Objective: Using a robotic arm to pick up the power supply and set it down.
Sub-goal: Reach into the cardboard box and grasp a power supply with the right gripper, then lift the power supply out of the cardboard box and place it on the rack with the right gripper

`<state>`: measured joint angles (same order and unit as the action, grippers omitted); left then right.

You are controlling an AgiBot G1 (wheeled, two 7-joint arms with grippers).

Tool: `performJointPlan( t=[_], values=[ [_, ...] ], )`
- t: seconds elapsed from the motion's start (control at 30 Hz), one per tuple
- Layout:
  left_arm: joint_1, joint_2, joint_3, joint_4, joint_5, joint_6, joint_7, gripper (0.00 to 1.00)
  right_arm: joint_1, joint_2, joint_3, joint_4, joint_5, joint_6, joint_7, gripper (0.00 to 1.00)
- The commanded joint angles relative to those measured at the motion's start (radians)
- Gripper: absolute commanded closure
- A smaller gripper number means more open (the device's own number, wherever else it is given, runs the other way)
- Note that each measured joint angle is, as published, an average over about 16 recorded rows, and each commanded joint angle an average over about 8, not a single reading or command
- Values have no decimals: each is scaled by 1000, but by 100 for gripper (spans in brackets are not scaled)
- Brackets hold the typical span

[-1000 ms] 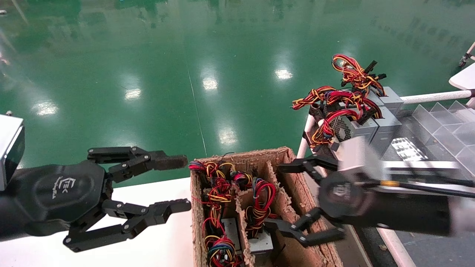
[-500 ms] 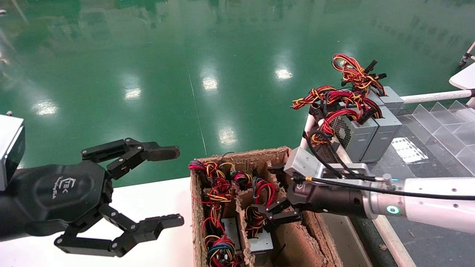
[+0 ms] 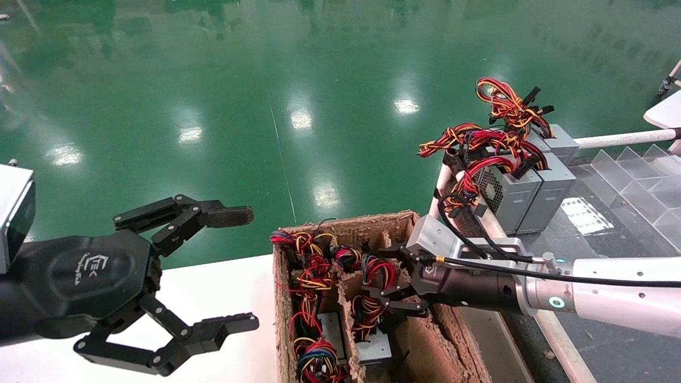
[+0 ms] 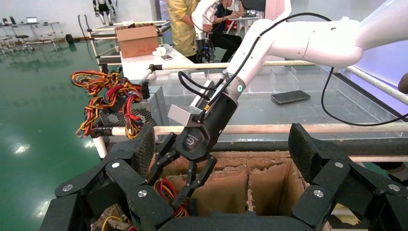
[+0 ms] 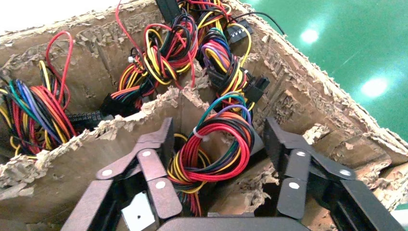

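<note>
I expect the grey power supply (image 3: pixel 375 350) to rise hanging below the wire bundle when I lift it, since the looped wires (image 3: pixel 366 321) run down to the power supply's top.
A torn cardboard box (image 3: pixel 346 223) holds power supplies in its compartments. The power supply (image 3: pixel 375 348) in the middle compartment is a grey metal box with a looped red, yellow and black wire bundle (image 5: pixel 216 144) on top. My right gripper (image 3: pixel 380 282) reaches down into that compartment. It is open, one finger on each side of the wire loop, which fills most of the gap (image 5: pixel 217 132). A grey corner of the box (image 5: pixel 137 211) shows beside one finger. My left gripper (image 3: pixel 242 268) hangs wide open and empty over the white table (image 3: pixel 223 276), left of the box.
Another power supply (image 3: pixel 330 324) with coloured wires lies in the box's left compartment. Several more (image 3: pixel 526 191) stand on the rack at the right, behind a white tube rail (image 3: pixel 439 197). The box's right compartment (image 3: pixel 420 340) holds nothing. Green floor lies beyond.
My right arm has swung left from beside the box, and the gripper has gone down into the middle compartment around the wire loop. The left gripper's jaws have spread much wider.
</note>
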<state>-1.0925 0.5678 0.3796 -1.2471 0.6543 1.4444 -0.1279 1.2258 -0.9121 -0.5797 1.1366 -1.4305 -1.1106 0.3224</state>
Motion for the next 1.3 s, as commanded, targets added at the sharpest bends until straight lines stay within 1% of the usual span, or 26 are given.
performJointPlan(
  t=[0.03,0.53,0.9,1.1,1.3],
  values=[
    [0,0,0,0,0,0,0,0,-2,2,1,-3,1,-1,-4,100],
    [0,0,0,0,0,0,0,0,-23,16,16,5,22,9,-33,100],
    [0,0,0,0,0,0,0,0,-37,26,23,23,37,7,-33,100],
    [0,0,0,0,0,0,0,0,-46,58,60,54,96,-3,-45,100],
    [0,0,0,0,0,0,0,0,-76,131,133,144,195,-8,-78,100]
  ],
)
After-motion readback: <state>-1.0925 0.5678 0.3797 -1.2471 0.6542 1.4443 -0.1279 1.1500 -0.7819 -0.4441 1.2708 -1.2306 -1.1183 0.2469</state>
